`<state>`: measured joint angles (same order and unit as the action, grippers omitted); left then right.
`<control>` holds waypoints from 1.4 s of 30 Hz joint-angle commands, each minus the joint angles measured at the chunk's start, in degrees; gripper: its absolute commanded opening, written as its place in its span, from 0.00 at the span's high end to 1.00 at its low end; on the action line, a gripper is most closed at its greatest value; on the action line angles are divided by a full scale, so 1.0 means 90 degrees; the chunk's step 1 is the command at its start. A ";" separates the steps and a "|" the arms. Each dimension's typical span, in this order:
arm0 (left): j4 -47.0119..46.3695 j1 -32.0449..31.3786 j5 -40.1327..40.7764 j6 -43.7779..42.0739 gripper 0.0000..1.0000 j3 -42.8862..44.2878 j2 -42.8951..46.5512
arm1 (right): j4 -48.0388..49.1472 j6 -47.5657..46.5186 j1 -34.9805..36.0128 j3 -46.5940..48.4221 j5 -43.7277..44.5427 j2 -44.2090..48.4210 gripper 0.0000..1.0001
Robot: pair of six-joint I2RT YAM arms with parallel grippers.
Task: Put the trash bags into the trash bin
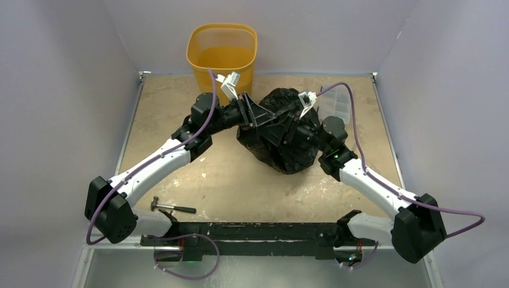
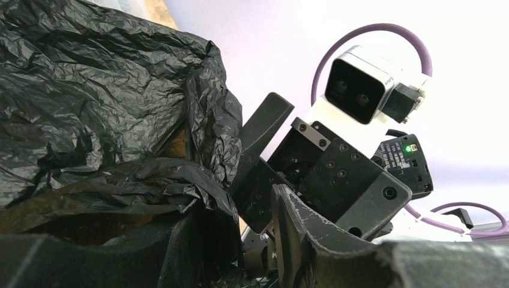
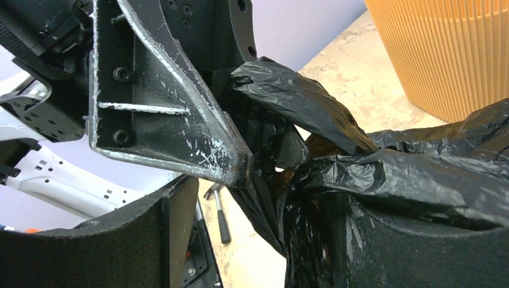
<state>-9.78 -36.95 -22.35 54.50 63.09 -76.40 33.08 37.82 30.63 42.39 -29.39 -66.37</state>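
The trash bag's top [image 3: 267, 81] is loose between the fingers of my left gripper, which is opening. Next, my right gripper takes over the bag's top so that my left gripper is free to pull the far trash bin [image 1: 223, 58] closer.
The black trash bag [image 1: 282, 150] hangs from the grippers above the table, its top open, just right of centre. The orange-yellow trash bin [image 1: 222, 51] stands upright at the back edge and looks empty; its ribbed wall shows in the right wrist view [image 3: 444, 54]. My left gripper [image 1: 265, 125] reaches into the bag's top from the left. Its jaws are partly open, with a fold of the bag's film [image 2: 180, 180] draped over one finger. My right gripper [image 1: 289, 129] meets it from the right. Its jaws are wide apart, and film [image 3: 390, 174] is draped over one finger. The two grippers nearly touch.
A small clear plastic box [image 1: 335, 105] sits right behind the bag, close to the right arm. A hammer [image 1: 174, 207] lies near the front left and also shows in the right wrist view [image 3: 221, 219]. Walls enclose the table on three sides.
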 commanded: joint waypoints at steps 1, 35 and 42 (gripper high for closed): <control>-0.0379 -0.0092 -0.0065 0.0109 0.58 0.0200 -0.0151 | 0.0136 0.0018 0.0113 0.0362 0.0368 -0.0046 0.25; 0.2363 -0.0267 0.1931 -0.1636 0.43 0.0938 0.0527 | -0.2950 -0.0655 0.0354 0.1189 0.3033 0.0539 1.00; 0.2896 -0.0261 0.3300 -0.1879 0.42 0.0856 0.1144 | -0.3666 -0.1752 0.0259 0.3393 0.1004 0.0130 1.00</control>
<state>13.45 -39.09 -1.80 40.29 69.12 -70.08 1.85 29.76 33.30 61.04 -7.97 -64.93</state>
